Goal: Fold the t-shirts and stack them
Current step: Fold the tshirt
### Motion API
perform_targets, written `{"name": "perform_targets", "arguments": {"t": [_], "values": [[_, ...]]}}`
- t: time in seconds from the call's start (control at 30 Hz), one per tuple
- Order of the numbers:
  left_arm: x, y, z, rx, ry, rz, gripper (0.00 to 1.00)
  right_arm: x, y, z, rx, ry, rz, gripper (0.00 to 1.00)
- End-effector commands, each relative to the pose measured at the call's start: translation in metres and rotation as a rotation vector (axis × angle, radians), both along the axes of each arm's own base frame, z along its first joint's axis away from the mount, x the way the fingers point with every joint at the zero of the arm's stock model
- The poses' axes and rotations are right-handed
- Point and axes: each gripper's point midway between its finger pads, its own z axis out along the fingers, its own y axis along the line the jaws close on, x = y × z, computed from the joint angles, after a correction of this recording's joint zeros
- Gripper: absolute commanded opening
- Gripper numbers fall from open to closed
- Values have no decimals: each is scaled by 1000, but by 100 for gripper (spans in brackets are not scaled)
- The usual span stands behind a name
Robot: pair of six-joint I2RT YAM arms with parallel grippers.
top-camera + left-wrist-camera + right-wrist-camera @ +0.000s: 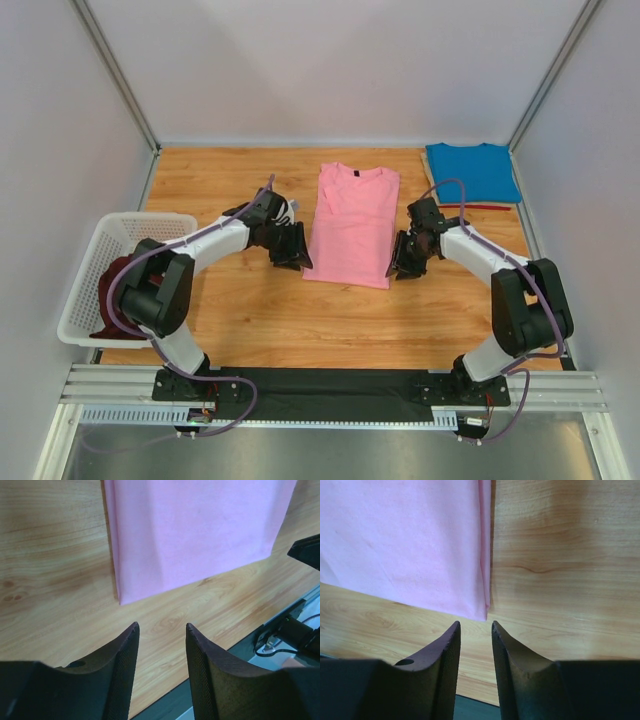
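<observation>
The pink t-shirt's folded near corner [307,276] lies flat in front of my left gripper's open fingers. I should keep moving in until the fingers are on both sides of that corner.
The pink t-shirt [352,224] lies flat in the middle of the table, its sides folded in to a long strip, collar at the far end. Its near left corner shows in the left wrist view [195,535], its near right corner in the right wrist view [405,545]. My left gripper [292,258] is open and empty, just off the shirt's near left corner. My right gripper [400,266] is open and empty, just off the near right corner. The blue t-shirt [470,171] lies folded at the far right. The maroon t-shirt [112,296] lies bunched in the basket.
A white lattice basket [118,273] stands at the table's left edge. A thin red strip [482,206] lies just in front of the blue shirt. A black mat [330,388] and metal rails run along the near edge by the arm bases.
</observation>
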Motion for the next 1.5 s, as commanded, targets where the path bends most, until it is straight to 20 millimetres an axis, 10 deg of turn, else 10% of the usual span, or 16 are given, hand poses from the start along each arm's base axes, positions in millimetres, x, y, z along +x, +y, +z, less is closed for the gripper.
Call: {"name": "perform_targets", "arguments": {"t": [0.0,0.63,0.87,1.47], "values": [[6,10,3,55,-40,-3,50,-5,2,0,14,14,-17,35],[-1,12,-67,73,98,-7,43,-16,7,-55,39,107,-82,28],[-13,13,-60,38,95,4,0,-20,-3,-56,-16,97,-70,0],[-94,24,-47,-124,131,77,0,-89,-11,-37,-70,73,-12,0]]}}
